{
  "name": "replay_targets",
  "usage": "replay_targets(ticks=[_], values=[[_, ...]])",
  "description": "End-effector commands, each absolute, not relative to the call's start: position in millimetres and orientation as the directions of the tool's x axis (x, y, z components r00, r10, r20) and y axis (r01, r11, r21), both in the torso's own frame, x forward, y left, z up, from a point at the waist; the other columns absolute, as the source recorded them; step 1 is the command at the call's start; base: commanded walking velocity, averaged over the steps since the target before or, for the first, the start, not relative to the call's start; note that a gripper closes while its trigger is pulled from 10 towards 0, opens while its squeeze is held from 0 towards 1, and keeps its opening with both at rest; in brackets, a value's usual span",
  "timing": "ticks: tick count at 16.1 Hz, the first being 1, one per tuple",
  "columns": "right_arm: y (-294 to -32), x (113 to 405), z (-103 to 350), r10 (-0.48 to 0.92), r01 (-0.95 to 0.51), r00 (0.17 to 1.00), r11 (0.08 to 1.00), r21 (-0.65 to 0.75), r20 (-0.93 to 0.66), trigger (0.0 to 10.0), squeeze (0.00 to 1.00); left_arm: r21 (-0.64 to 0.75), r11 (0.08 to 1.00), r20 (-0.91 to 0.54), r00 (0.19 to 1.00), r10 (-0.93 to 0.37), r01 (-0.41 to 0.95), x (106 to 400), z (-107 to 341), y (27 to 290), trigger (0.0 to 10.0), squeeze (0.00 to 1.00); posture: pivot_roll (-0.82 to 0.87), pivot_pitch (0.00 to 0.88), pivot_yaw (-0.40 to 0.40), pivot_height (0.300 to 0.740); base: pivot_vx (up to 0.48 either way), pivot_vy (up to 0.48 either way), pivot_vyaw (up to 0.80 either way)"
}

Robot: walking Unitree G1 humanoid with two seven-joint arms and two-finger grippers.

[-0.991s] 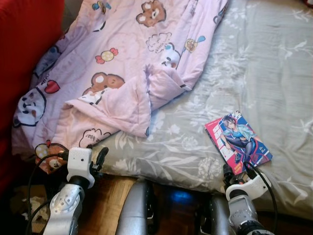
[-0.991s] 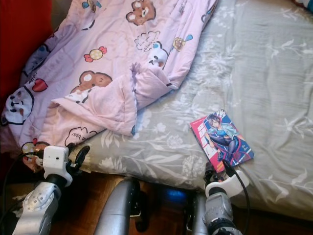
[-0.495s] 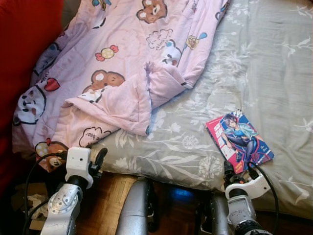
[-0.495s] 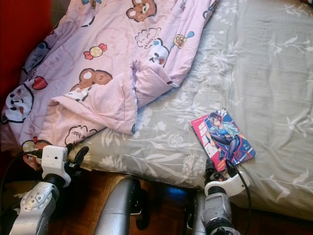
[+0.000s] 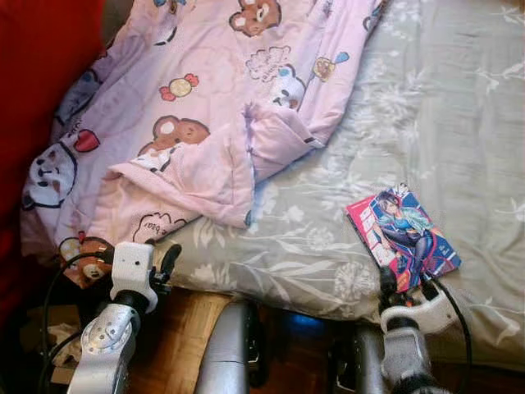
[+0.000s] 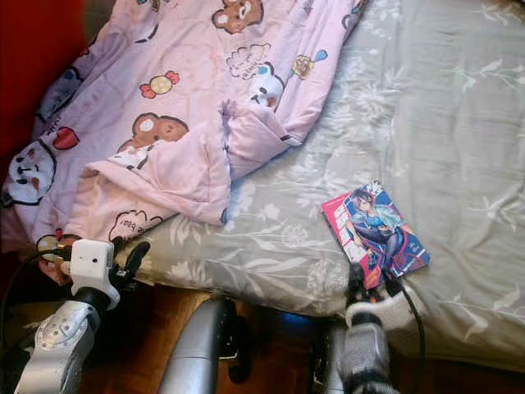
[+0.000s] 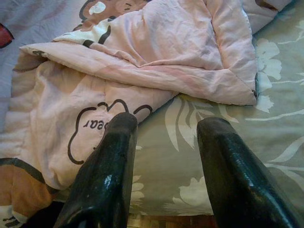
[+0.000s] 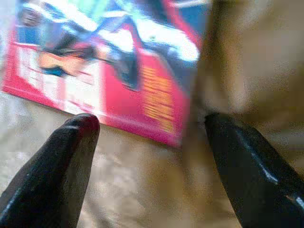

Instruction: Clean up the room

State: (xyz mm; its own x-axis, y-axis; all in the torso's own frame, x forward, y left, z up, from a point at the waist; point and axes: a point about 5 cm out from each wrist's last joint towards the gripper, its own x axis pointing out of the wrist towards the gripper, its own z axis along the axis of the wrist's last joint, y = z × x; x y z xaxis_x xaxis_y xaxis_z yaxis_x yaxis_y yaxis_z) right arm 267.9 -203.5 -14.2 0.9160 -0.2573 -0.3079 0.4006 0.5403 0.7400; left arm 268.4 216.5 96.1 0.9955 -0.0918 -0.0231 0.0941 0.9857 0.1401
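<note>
My gripper will lift the comic book (image 5: pixel 405 236) by one edge, and the book will stay stiff and almost closed, because its cover lies flat with straight edges (image 5: pixel 432 224).
A comic book (image 5: pixel 401 235) with a red and blue cover lies flat on the grey floral bed sheet (image 5: pixel 459 123), near the bed's front edge. My right gripper (image 5: pixel 404 283) is open just below the book's near corner; in the right wrist view the book (image 8: pixel 114 61) lies just past the two spread fingertips (image 8: pixel 78 130). A pink quilt (image 5: pixel 205 107) with bears and candies is crumpled across the left of the bed. My left gripper (image 5: pixel 168 258) is open at the quilt's lower hem, whose folded edge (image 7: pixel 142 71) shows just past the fingers.
A red surface (image 5: pixel 41 66) runs along the left of the bed. Wooden floor (image 5: pixel 184 328) shows below the bed's front edge, with crumpled paper (image 5: pixel 57 338) at the lower left. The right part of the sheet is bare.
My right gripper has crept up toward the book's near corner. The view has shifted slightly. The left gripper has barely moved.
</note>
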Motion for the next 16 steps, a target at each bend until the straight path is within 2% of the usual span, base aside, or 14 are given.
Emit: replay_targets(ticks=[1, 4, 6, 7, 12, 16], values=[[-204.1, 240.3, -36.9, -0.282, 0.496, 0.868, 0.510, 0.703, -0.409, 10.0, 0.00, 0.132, 0.988, -0.089, 0.994, -0.069, 0.080, 262.2, 82.0, 222.1, 10.0, 0.00, 0.25, 0.387, 0.138, 0.645, 0.000, 0.000, 0.00], [-210.3, 211.8, -54.7, -0.319, 0.582, 0.813, 0.482, 0.655, -0.488, 10.0, 0.00, 0.130, 0.989, -0.087, 0.994, -0.066, 0.077, 263.0, 81.8, 221.9, 10.0, 0.00, 0.25, 0.387, 0.134, 0.645, 0.000, 0.000, 0.00], [-206.2, 207.2, -56.6, -0.300, 0.557, 0.830, 0.496, 0.666, -0.471, 10.0, 0.00, 0.130, 0.989, -0.087, 0.994, -0.062, 0.073, 262.9, 81.5, 222.4, 10.0, 0.00, 0.24, 0.386, 0.132, 0.645, 0.000, 0.000, 0.00], [-203.1, 216.8, -48.8, -0.292, 0.496, 0.868, 0.495, 0.714, -0.401, 10.0, 0.00, 0.129, 0.989, -0.084, 0.995, -0.058, 0.069, 263.4, 81.5, 222.8, 10.0, 0.00, 0.24, 0.387, 0.131, 0.645, 0.000, 0.000, 0.00], [-187.0, 247.5, -24.5, -0.205, 0.291, 0.955, 0.498, 0.817, -0.215, 10.0, 0.00, 0.131, 0.990, -0.078, 0.996, -0.051, 0.060, 263.5, 82.5, 224.6, 10.0, 0.00, 0.25, 0.386, 0.128, 0.645, 0.000, 0.000, 0.00], [-178.7, 259.5, -17.9, -0.150, 0.246, 0.969, 0.506, 0.826, -0.197, 10.0, 0.00, 0.134, 0.989, -0.084, 0.995, -0.047, 0.058, 261.3, 81.2, 225.9, 10.0, 0.00, 0.25, 0.399, 0.132, 0.645, 0.000, 0.000, 0.00]])
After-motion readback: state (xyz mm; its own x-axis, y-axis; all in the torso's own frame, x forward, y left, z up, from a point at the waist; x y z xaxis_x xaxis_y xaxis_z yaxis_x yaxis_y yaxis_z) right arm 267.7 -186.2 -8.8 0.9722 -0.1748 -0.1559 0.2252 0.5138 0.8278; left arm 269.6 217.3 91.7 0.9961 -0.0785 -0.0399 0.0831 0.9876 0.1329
